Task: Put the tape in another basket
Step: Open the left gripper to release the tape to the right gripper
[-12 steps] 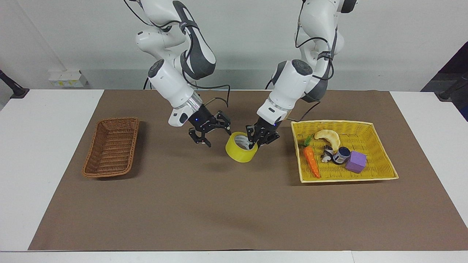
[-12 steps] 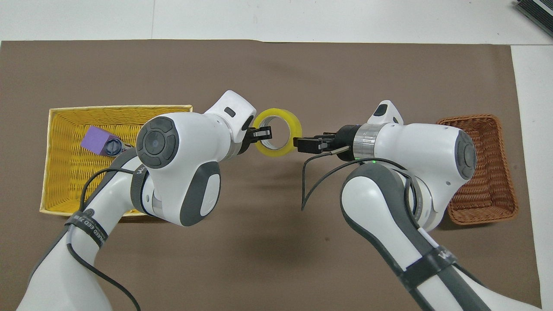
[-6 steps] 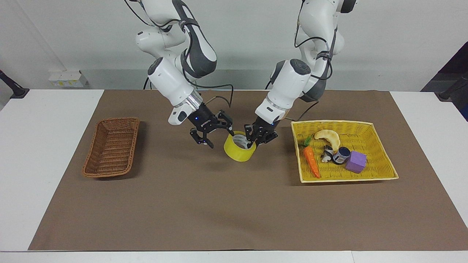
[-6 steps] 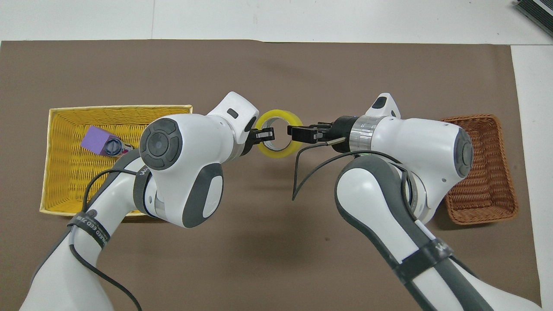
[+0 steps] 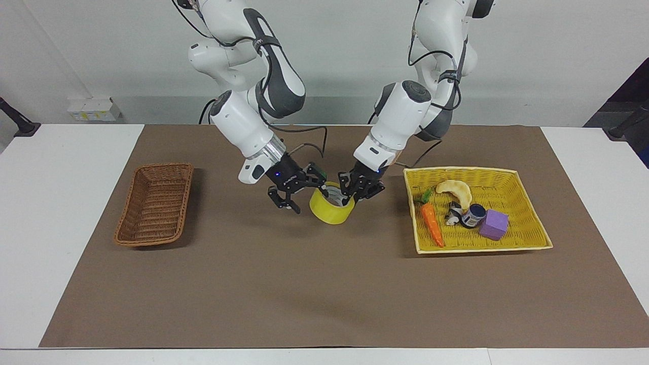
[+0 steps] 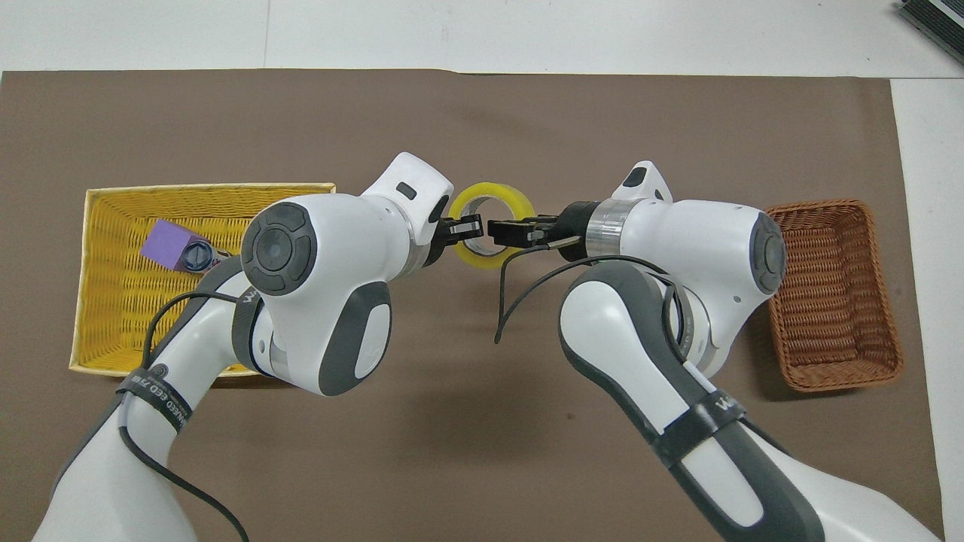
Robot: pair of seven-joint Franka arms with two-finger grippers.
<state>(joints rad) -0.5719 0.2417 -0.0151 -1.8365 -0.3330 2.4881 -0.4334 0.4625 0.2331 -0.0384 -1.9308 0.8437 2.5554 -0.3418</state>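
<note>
I should close my right gripper on the tape's side (image 6: 519,204) before my left gripper opens, because my left gripper is holding the yellow tape far from the brown wicker basket (image 6: 833,296).
The yellow tape (image 5: 329,210) hangs tilted just above the brown mat, midway between the two baskets; it also shows in the overhead view (image 6: 494,188). My left gripper (image 5: 351,197) is shut on the tape's wall at the side toward the yellow basket, and shows in the overhead view (image 6: 463,228). My right gripper (image 5: 304,196) is open, with one finger over the tape's hole and the other outside its wall; in the overhead view (image 6: 503,229) it meets the left gripper over the ring. The brown wicker basket (image 5: 154,205) is empty at the right arm's end (image 6: 832,293).
The yellow basket (image 5: 527,223) at the left arm's end (image 6: 113,301) holds a carrot (image 5: 432,224), a banana (image 5: 455,190), a small can (image 5: 474,214) and a purple cube (image 5: 493,224). The brown mat (image 5: 304,284) covers the white table.
My right gripper has moved in from beside the tape until its open fingers straddle the tape's wall. My left gripper has carried the tape slightly toward the right arm's end.
</note>
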